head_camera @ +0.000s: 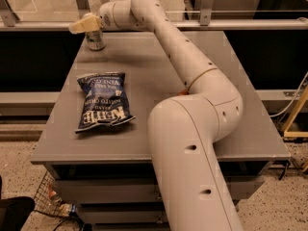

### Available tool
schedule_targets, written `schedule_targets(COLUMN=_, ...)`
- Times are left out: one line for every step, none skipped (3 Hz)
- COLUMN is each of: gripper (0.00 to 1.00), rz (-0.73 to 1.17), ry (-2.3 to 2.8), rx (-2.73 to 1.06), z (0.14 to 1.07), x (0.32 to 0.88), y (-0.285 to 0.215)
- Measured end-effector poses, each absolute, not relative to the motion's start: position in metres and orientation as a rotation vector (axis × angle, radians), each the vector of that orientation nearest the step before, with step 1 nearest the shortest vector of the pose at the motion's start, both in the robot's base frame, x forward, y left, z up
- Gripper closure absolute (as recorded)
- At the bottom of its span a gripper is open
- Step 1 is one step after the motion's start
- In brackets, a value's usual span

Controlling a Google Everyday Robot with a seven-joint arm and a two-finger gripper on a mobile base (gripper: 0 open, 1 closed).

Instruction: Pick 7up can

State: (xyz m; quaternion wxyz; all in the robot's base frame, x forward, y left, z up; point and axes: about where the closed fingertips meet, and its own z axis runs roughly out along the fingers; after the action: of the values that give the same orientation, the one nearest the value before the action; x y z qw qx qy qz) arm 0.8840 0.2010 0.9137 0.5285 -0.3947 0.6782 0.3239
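Note:
A red edge (183, 92) shows next to my white arm (187, 127). I should expect a round red fruit to be in plain view beside my arm when I lift the can.
The 7up can (96, 42) stands upright at the far left corner of the grey table (159, 76). It is small, with pale printed sides. My gripper (84, 26) is cream-coloured. It sits right over the can's top and hangs slightly to its left, hiding the lid. My white arm reaches from the near right across the table to it.
A dark blue chip bag (103, 102) lies flat on the left half of the table, nearer than the can. A metal rail (250, 25) runs behind the table's far edge. A wire basket (50, 201) sits on the floor at the lower left.

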Motion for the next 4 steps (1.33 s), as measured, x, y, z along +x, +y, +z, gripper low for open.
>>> schedule_targets(gripper=0.0, rz=0.78, ry=1.641, rx=-0.948, z=0.9019, x=0.887, y=0.2093)
schedule_targets(gripper=0.17, rz=0.788, ry=1.64, rx=-0.957, z=0.8997, x=0.8853, y=0.2181)
schedule_targets(gripper=0.41, rz=0.788, ry=1.644, rx=-0.955, z=0.8976, x=0.8857, y=0.2169)
schedule_targets(gripper=0.64, rz=0.79, ry=1.646, rx=-0.956, z=0.8955, x=0.8855, y=0.2183)
